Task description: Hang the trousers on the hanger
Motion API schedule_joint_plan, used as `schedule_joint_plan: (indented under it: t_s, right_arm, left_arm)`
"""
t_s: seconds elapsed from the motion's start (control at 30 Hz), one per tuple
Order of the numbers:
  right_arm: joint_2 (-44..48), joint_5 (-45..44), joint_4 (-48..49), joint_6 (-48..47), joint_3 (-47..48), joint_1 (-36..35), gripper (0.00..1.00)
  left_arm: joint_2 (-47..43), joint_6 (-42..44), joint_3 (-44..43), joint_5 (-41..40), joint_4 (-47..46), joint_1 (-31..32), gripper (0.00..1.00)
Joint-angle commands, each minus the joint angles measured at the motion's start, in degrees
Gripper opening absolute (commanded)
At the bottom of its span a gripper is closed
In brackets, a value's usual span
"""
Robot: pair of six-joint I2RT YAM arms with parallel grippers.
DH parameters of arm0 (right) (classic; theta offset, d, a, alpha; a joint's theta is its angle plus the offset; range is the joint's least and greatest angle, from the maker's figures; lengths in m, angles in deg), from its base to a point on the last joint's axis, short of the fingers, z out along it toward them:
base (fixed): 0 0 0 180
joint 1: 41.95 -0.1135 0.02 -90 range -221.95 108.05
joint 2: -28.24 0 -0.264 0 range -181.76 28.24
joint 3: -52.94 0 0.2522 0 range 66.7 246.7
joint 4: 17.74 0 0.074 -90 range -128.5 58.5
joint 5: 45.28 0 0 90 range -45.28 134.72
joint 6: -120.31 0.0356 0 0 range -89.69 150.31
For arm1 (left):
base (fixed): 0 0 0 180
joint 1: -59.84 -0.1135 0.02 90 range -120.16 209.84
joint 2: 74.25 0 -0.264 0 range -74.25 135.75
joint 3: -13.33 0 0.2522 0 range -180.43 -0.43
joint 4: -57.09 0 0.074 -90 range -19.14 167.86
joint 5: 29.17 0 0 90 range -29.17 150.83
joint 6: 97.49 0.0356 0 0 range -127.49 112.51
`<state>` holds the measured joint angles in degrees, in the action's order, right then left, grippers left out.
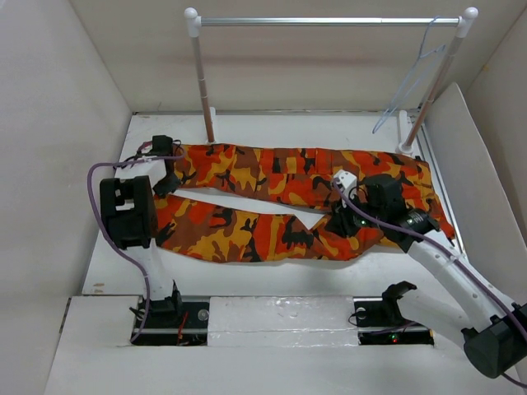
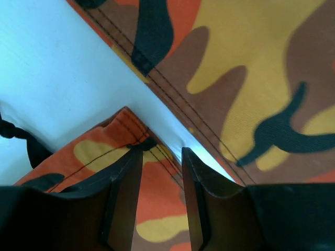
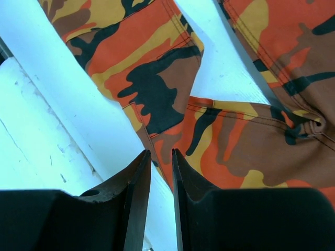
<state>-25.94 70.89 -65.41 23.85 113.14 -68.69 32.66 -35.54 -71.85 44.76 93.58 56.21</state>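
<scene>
I should lift the near leg's hem corner (image 2: pixel 156 147) with my left gripper and lay it over the far leg, because the near leg (image 1: pixel 218 233) lies apart from the far leg.
The camouflage trousers (image 1: pixel 272 177) lie flat across the table, waist to the right and both legs running left. The pale wire hanger (image 1: pixel 409 82) hangs from the right end of the rail, apart from both grippers. My left gripper (image 1: pixel 167 185) is low over the leg ends at the left. In the left wrist view it (image 2: pixel 161 151) is open, with a hem corner of the trousers (image 2: pixel 157 193) lying between the jaws. My right gripper (image 1: pixel 342 220) is over the near leg by the crotch. In the right wrist view it (image 3: pixel 160 152) stands narrowly open over the cloth edge (image 3: pixel 157 94).
A rail with white posts and a silver crossbar (image 1: pixel 329 20) stands at the back of the white table (image 1: pixel 247 123). White walls close in the left, back and right sides. A raised white ledge (image 1: pixel 272 313) runs along the near edge between the arm bases.
</scene>
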Motion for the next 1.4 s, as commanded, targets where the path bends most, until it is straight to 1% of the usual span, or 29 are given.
schedule_joint_plan:
  t_s: [0.0,0.1,0.17,0.23,0.27,0.37,0.4,0.43,0.5,0.53,0.6,0.67,0.77,0.8,0.83,0.87,0.9,0.97,1.0,1.03,1.07,1.1,1.13,1.17,1.2,1.23,1.27,1.33,1.37]
  right_arm:
    - [1.7,-0.3,1.7,-1.1,2.0,1.7,0.28]
    - [1.2,0.2,0.6,-2.3,3.2,2.3,0.28]
    - [1.1,0.6,0.5,-2.4,3.6,2.3,0.28]
    - [1.3,0.4,0.3,-2.4,3.7,2.9,0.28]
    - [1.3,0.0,0.2,-2.2,3.8,2.9,0.28]
    - [1.7,-1.6,-1.1,-2.9,4.4,5.9,0.28]
    - [1.7,-1.1,-1.2,-3.5,4.8,6.9,0.28]
    - [1.6,-0.8,-1.2,-4.3,5.0,8.7,0.28]
    - [1.4,-1.1,-1.8,-5.1,5.9,10.6,0.28]
    - [1.3,-1.4,-1.9,-5.5,6.3,11.4,0.28]
    - [0.7,-3.7,-2.6,-5.4,6.8,12.2,0.28]
    - [0.4,-4.1,-3.7,-4.6,7.8,13.6,0.28]
    - [1.3,-4.4,-3.5,-3.1,6.5,14.4,0.28]
    - [2.3,-4.6,-3.6,-2.9,6.1,15.1,0.28]
    - [2.8,-4.7,-3.4,-2.5,5.8,15.1,0.28]
    - [3.3,-4.7,-3.5,-2.2,5.0,15.1,0.28]
    - [4.0,-4.4,-3.3,-1.6,3.9,15.1,0.28]
    - [4.3,-3.9,-2.7,-1.4,3.1,15.1,0.28]
    - [4.3,-3.5,-2.8,-1.3,2.9,15.1,0.28]
    - [4.4,-3.6,-2.8,-1.4,2.6,15.1,0.28]
    - [4.6,-3.8,-2.7,-1.3,2.3,15.1,0.28]
    - [5.0,-4.8,-2.7,-1.3,1.6,15.1,0.28]
    - [5.6,-5.3,-2.7,-1.4,1.0,15.1,0.28]
    - [6.0,-5.9,-2.7,-1.5,0.5,15.1,0.28]
    - [6.4,-7.0,-2.6,-1.5,-0.7,15.1,0.28]
    - [6.9,-7.4,-2.6,-1.3,-1.5,15.1,0.28]
    - [7.8,-8.1,-2.4,-1.3,-2.3,15.1,0.28]
    - [8.4,-8.5,-2.0,-1.1,-3.2,15.1,0.27]
    - [8.6,-8.1,-1.1,-1.0,-3.2,15.1,0.11]
  left_arm:
    - [1.8,-0.2,-1.9,-2.7,2.6,-0.2,0.32]
    - [3.9,-0.2,-2.8,-2.8,2.6,-0.2,0.35]
    - [5.5,0.2,-3.6,-2.5,2.8,-0.2,0.34]
    - [6.2,0.4,-4.3,-2.2,4.0,-0.2,0.08]
    - [5.9,0.5,-4.4,-1.9,4.1,-0.2,0.0]
    - [0.6,1.3,-4.2,0.0,4.4,-0.2,0.0]
    - [-1.5,1.4,-4.1,2.0,4.2,-0.2,0.0]
    - [-6.1,1.9,-4.1,3.4,3.7,-0.2,0.0]
    - [-10.4,1.3,-5.7,6.9,4.2,-0.2,0.0]
    - [-14.7,0.8,-6.8,8.2,5.3,-0.2,0.0]
    - [-18.6,-0.6,-10.6,11.7,6.5,-0.2,0.0]
    - [-23.3,-1.4,-14.2,12.5,8.8,-0.2,0.0]
    - [-28.9,-2.6,-16.4,9.4,13.1,-0.2,0.0]
    - [-31.6,-3.8,-15.5,9.0,12.6,-0.8,0.0]
    - [-37.5,-4.3,-13.8,11.0,7.6,-2.0,0.0]
    - [-39.8,-5.2,-12.3,13.6,5.9,-3.4,0.0]
    - [-39.9,-6.4,-17.0,11.4,9.1,-3.4,0.0]
    - [-39.9,-7.0,-18.0,11.2,11.0,-3.4,0.0]
    - [-40.9,-7.7,-16.7,11.1,10.6,-3.4,0.0]
    - [-43.9,-8.8,-14.9,9.8,9.9,-3.4,0.0]
    - [-45.4,-8.9,-10.9,7.5,10.1,-3.4,0.0]
    - [-46.7,-9.1,-8.5,1.0,10.2,-3.4,0.0]
    - [-49.8,-10.6,-5.2,-2.3,10.3,-3.4,0.0]
    - [-51.3,-12.2,1.5,-5.8,10.7,-3.4,0.0]
    - [-52.3,-13.4,4.7,-10.9,10.5,-3.4,0.0]
    - [-55.2,-14.5,8.4,-11.4,9.2,-3.4,0.0]
    - [-56.3,-16.2,15.2,-10.9,8.2,-3.4,0.0]
    - [-59.7,-18.9,20.2,-9.3,5.9,-3.4,0.0]
    - [-62.2,-23.7,27.6,-7.5,3.9,-3.4,0.0]
